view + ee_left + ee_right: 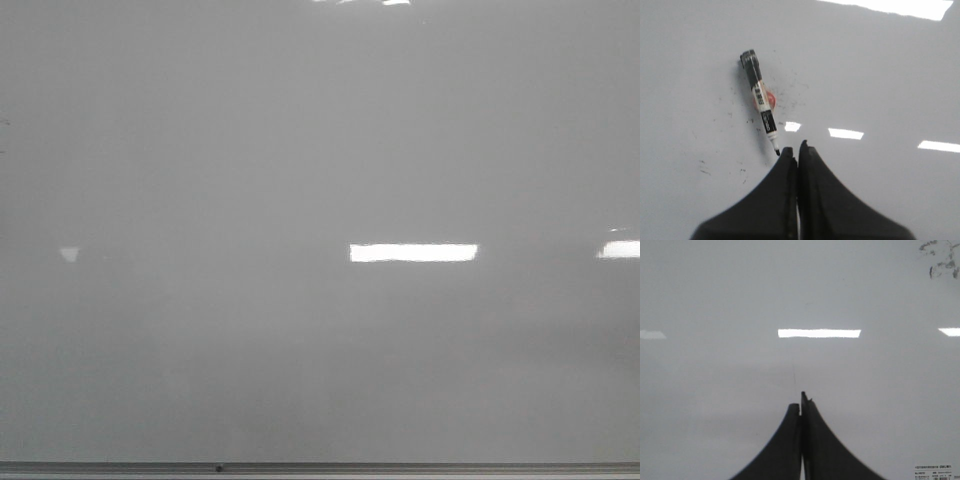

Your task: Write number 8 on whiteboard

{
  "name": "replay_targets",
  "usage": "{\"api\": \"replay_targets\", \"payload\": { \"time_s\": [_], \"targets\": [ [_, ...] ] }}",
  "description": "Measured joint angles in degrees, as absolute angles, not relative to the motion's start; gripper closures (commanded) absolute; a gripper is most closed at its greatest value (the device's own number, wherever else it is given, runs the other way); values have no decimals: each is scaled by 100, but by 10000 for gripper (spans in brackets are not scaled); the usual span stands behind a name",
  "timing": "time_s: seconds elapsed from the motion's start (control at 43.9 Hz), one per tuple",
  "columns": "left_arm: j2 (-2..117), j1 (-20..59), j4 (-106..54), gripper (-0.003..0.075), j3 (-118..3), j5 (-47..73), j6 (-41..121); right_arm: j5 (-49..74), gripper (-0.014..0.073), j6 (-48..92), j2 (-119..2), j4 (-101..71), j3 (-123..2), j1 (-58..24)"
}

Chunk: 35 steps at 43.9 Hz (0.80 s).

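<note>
My left gripper has the marker's tip [776,147] pointing at it, so it should pick up the marker and pass its rear end [748,58] to my right gripper before writing.
The whiteboard [320,150] fills the front view as a glossy pale grey surface with no writing on it; the number 8 is out of view. In the left wrist view a black-and-white marker [761,102] lies flat on the board, its uncapped tip pointing at my left gripper [795,148]. That gripper is shut, holds nothing and is still well above the marker. My right gripper [801,400] is also shut and empty above bare board. Neither gripper shows in the front view.
A thin grey frame strip [320,467] runs along the board's near edge. A small red round spot [772,99] shows beside the marker, with faint ink specks around. Smudged black marks [940,260] and a printed label [934,472] sit on the board.
</note>
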<state>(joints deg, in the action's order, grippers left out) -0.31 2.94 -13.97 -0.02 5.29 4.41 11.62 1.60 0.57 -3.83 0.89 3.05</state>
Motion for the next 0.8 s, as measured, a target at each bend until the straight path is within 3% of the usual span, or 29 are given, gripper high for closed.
{"api": "replay_targets", "payload": {
  "time_s": [0.251,0.638,0.729,0.797],
  "targets": [
    [71,294,-94,739,-922,986,441,1874,661,160,-8,-383,-1075,305],
    [1428,294,371,731,-1592,1687,441,2222,657,160,-1479,-383,-2102,305],
    [1440,294,371,643,-1592,1696,441,2270,587,160,-1529,-383,-2102,305],
    [1440,294,371,496,-1592,1696,441,2274,472,160,-1529,-383,-2102,305]
  ]
}}
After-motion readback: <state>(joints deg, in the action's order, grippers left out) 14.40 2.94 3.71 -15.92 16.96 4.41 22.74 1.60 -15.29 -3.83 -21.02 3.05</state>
